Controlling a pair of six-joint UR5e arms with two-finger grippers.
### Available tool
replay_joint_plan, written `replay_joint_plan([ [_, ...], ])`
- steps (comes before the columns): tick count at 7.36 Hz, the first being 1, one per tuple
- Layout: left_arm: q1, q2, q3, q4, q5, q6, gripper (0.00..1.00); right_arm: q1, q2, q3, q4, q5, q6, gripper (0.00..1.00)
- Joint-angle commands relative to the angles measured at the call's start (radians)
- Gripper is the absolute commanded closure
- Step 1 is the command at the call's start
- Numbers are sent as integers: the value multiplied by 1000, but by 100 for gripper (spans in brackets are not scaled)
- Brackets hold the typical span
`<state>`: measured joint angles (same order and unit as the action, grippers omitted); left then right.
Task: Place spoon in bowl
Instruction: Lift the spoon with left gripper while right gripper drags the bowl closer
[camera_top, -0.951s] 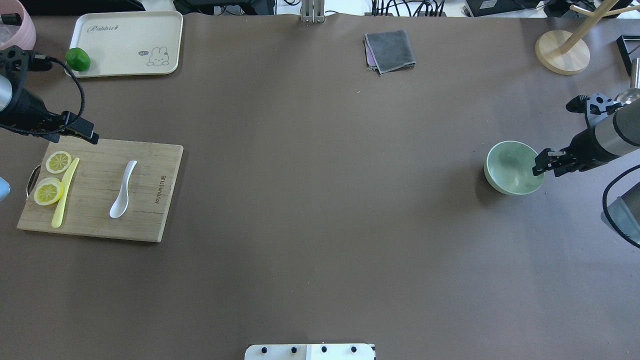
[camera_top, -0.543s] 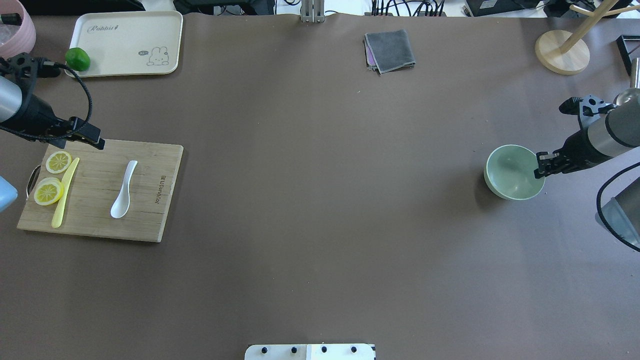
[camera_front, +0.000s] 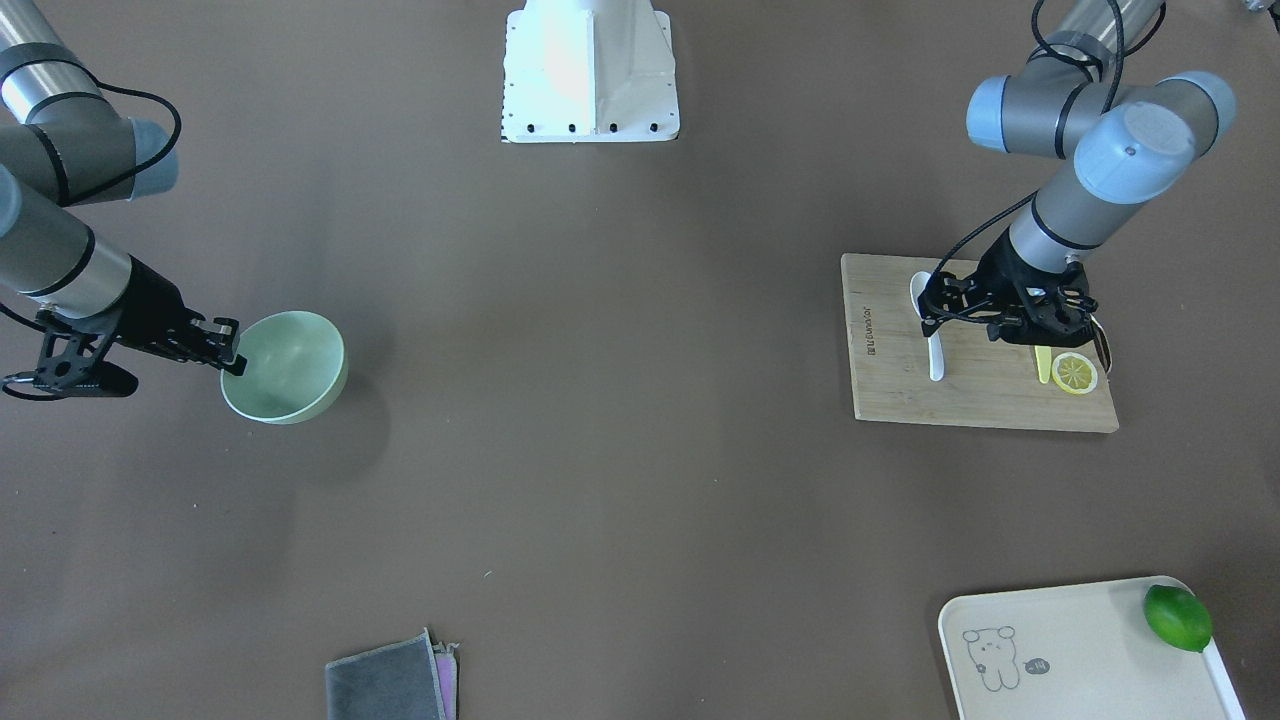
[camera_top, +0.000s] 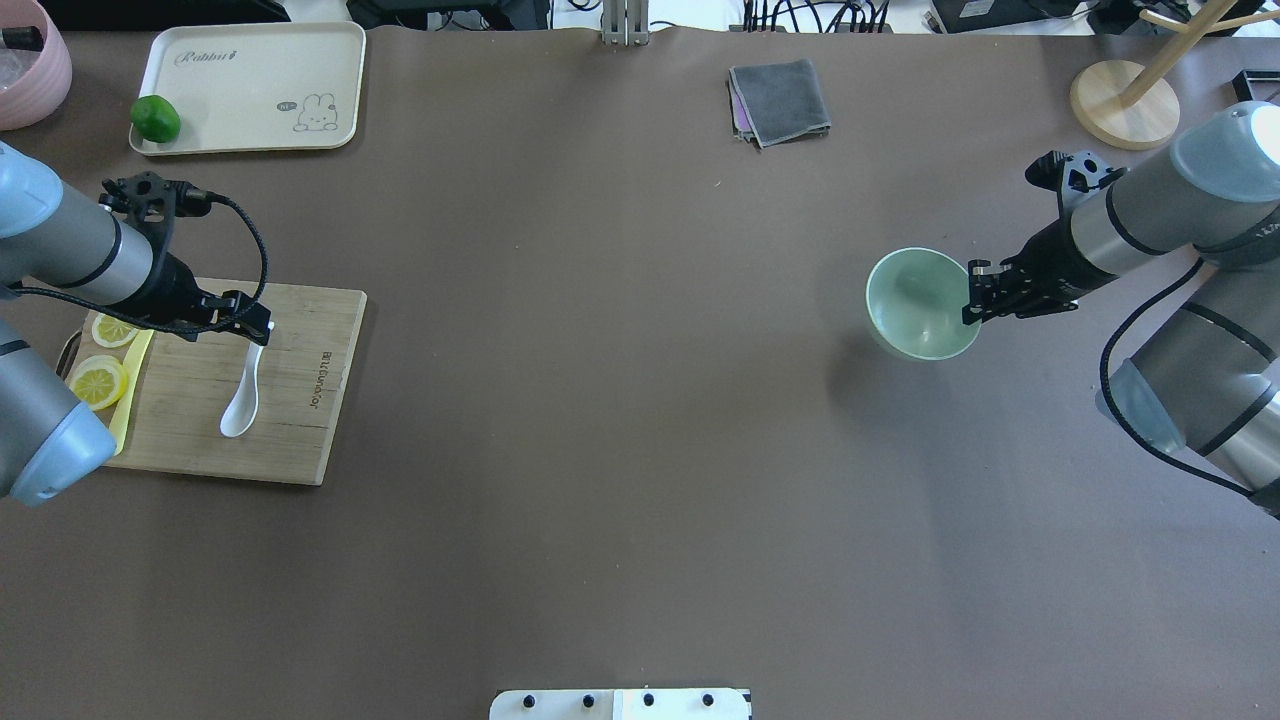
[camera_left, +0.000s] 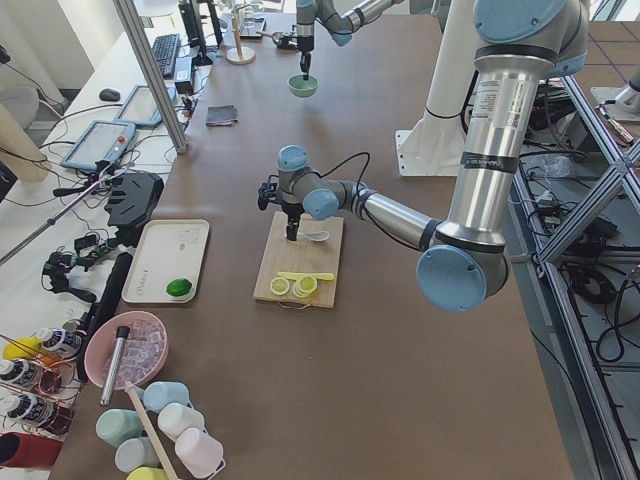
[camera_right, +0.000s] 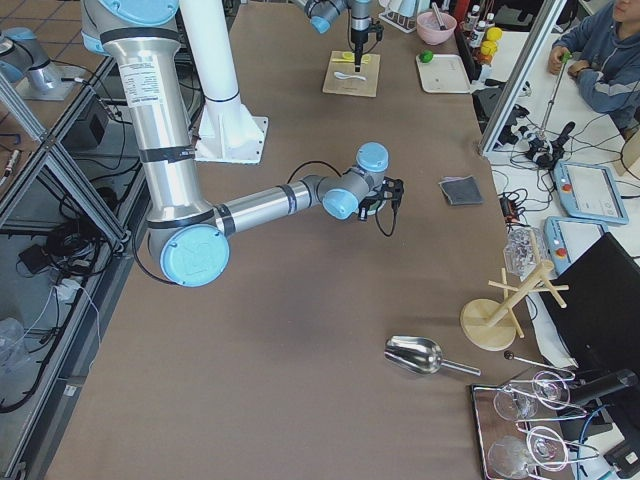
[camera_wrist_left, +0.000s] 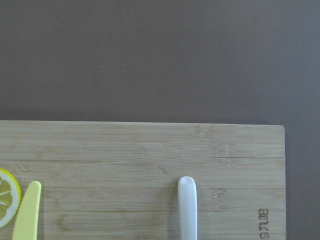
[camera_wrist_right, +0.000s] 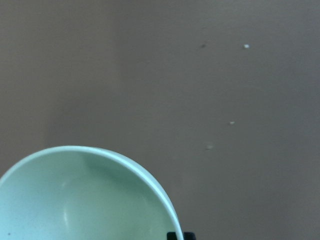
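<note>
The white spoon (camera_front: 936, 356) reaches across about the mint-green bowl's width (camera_front: 286, 367). So it will rest against the bowl's rim with its scoop sticking out when I lower it in.
The white spoon (camera_top: 241, 393) lies on a wooden cutting board (camera_top: 300, 440) at the left, scoop toward the robot. My left gripper (camera_top: 250, 318) hangs open over the far tip of the spoon's handle, apart from it. The left wrist view shows the handle tip (camera_wrist_left: 187, 205) and no fingers. My right gripper (camera_top: 972, 300) is shut on the right rim of the mint-green bowl (camera_top: 918, 303) and holds it tilted, a little above the table. The bowl is empty and also shows in the front view (camera_front: 287, 366) and the right wrist view (camera_wrist_right: 85, 200).
Two lemon slices (camera_top: 97, 383) and a yellow knife (camera_top: 116, 438) lie on the board's left part, partly under my left arm. A cream tray (camera_top: 250, 70) with a lime (camera_top: 155, 118), a grey cloth (camera_top: 780, 100) and a wooden stand (camera_top: 1123, 105) sit along the far edge.
My right gripper has carried the bowl up and to the left, toward the table's middle. My left gripper has moved right and now stands over the spoon's handle tip.
</note>
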<state>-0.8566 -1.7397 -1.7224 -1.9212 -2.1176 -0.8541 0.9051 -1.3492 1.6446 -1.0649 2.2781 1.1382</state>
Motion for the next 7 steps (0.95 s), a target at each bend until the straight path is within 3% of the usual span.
replay_joint_plan([
  [1, 37, -4, 10, -1, 11, -13, 34, -93, 67, 50, -4, -46, 160, 100],
  [4, 47, -36, 62, -33, 39, -13, 53, -218, 139, 50, -9, -114, 248, 100],
  [6, 47, -47, 60, -33, 30, -14, 100, -288, 174, 50, -12, -178, 273, 100],
  [7, 47, -82, 53, -27, 24, -14, 100, -323, 203, 44, -13, -218, 296, 100],
])
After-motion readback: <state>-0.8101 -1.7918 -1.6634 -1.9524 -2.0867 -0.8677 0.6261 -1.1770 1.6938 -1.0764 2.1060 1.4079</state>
